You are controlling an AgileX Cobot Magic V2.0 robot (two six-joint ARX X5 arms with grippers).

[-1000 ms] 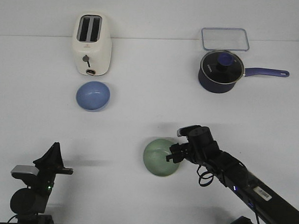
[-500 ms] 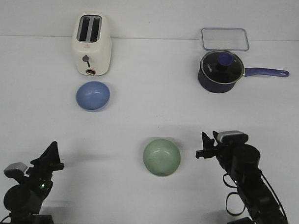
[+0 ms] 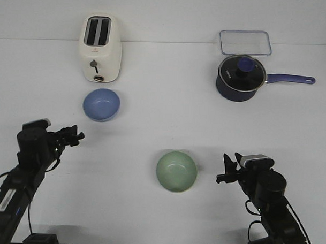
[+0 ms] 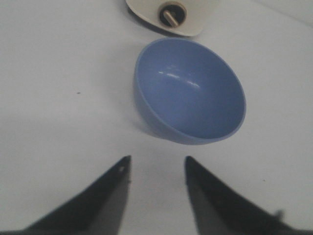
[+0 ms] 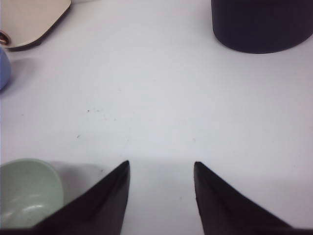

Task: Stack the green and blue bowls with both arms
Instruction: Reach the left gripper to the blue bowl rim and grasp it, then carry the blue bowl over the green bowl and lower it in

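Observation:
My gripper will lower the blue bowl point(image 3: 101, 105) into the green bowl point(image 3: 176, 171), and the green bowl should then be almost hidden, because both round rims look equally wide.
The pale green bowl point(image 3: 176, 171) sits upright on the white table, front centre; it also shows in the right wrist view point(image 5: 27, 193). The blue bowl point(image 3: 101, 104) sits upright in front of the toaster; in the left wrist view point(image 4: 193, 93) it lies just ahead of my fingertips. My left gripper point(image 3: 75, 136) point(image 4: 157, 165) is open and empty, a short way in front and left of the blue bowl. My right gripper point(image 3: 224, 168) point(image 5: 161, 169) is open and empty, to the right of the green bowl, apart from it.
A cream toaster point(image 3: 100, 48) stands behind the blue bowl. A dark navy saucepan point(image 3: 240, 77) with glass lid and long handle stands at the back right, with a clear lidded container point(image 3: 245, 42) behind it.
My right gripper has let go of the green bowl and drawn back to the right. My left arm has swung forward from the front edge towards the blue bowl.

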